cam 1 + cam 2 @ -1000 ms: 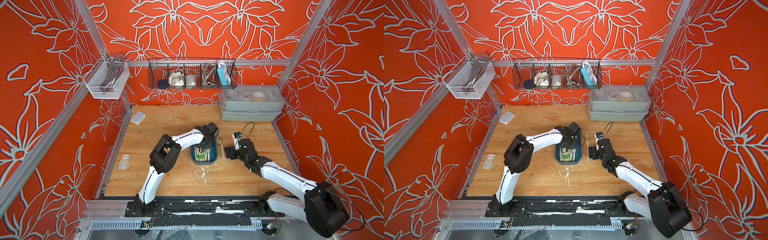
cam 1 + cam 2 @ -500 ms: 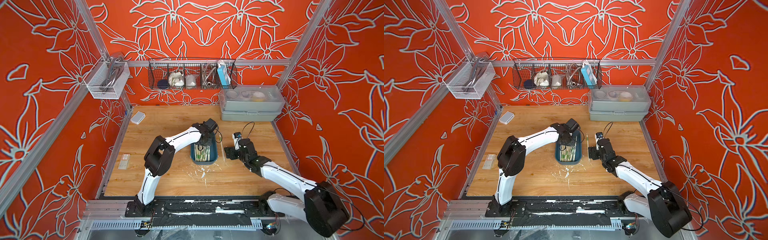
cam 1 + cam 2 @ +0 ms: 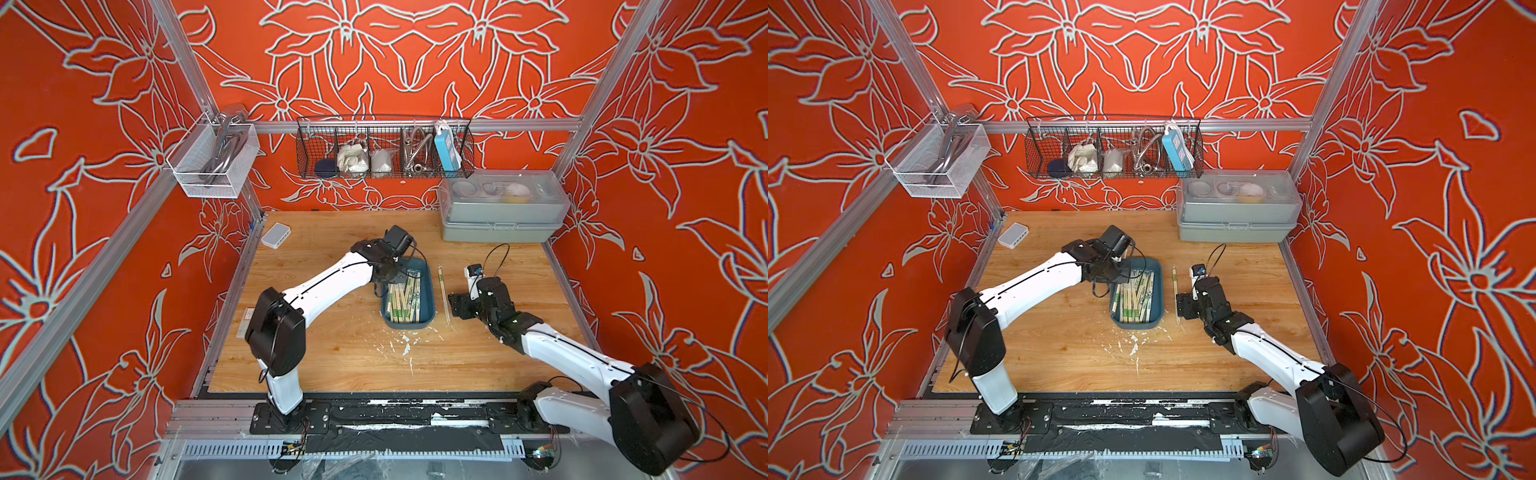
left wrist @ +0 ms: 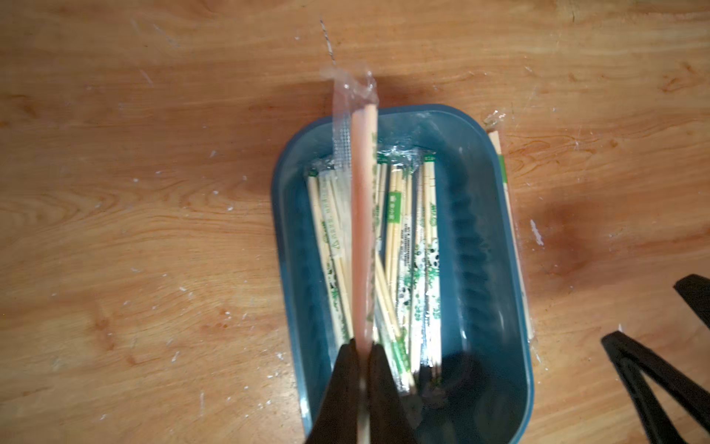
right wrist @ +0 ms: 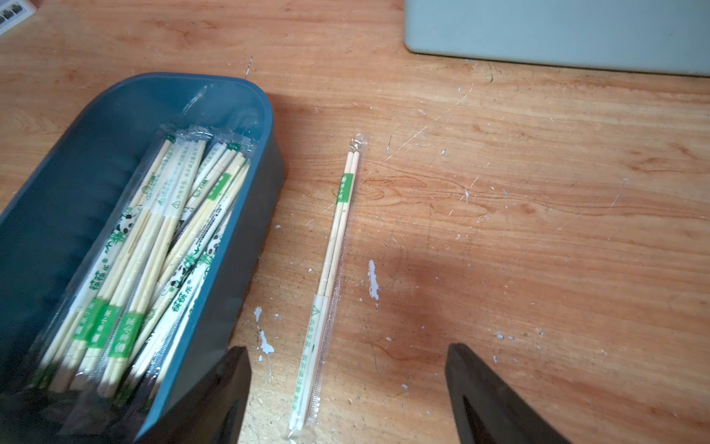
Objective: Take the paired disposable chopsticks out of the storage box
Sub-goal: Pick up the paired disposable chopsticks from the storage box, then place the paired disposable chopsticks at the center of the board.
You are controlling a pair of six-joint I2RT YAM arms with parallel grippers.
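I should keep moving my left gripper to the empty table (image 3: 365, 312) away from my right gripper and let go there, as the held pair (image 4: 363, 214) is clear above the storage box's rim.
The storage box (image 3: 409, 326) (image 3: 1136, 326) is a shallow teal tray in the middle of the wooden table. Several paired disposable chopsticks (image 3: 403, 301) (image 4: 407, 250) (image 5: 153, 250) lie in it in clear sleeves with green print. My left gripper (image 4: 363, 351) (image 3: 394, 273) is over the box's far end, shut on the middle of a sleeved pair (image 4: 363, 230). That pair looks blurred and stands above the others, reaching past the rim. One more pair (image 3: 443, 293) (image 5: 332, 261) lies on the table right of the box. My right gripper (image 5: 345, 348) (image 3: 455, 307) hovers open over its near end, touching nothing.
A grey-green lidded case (image 3: 500, 212) stands at the back right. A black wire basket (image 3: 384, 149) hangs on the back wall and a white mesh basket (image 3: 214, 160) on the left wall. A small white box (image 3: 276, 235) lies at the back left. White flecks (image 3: 405, 345) dot the table.
My left gripper has lifted a pair from the box, and the left arm's elbow has swung left and nearer. The right arm has stayed in place.
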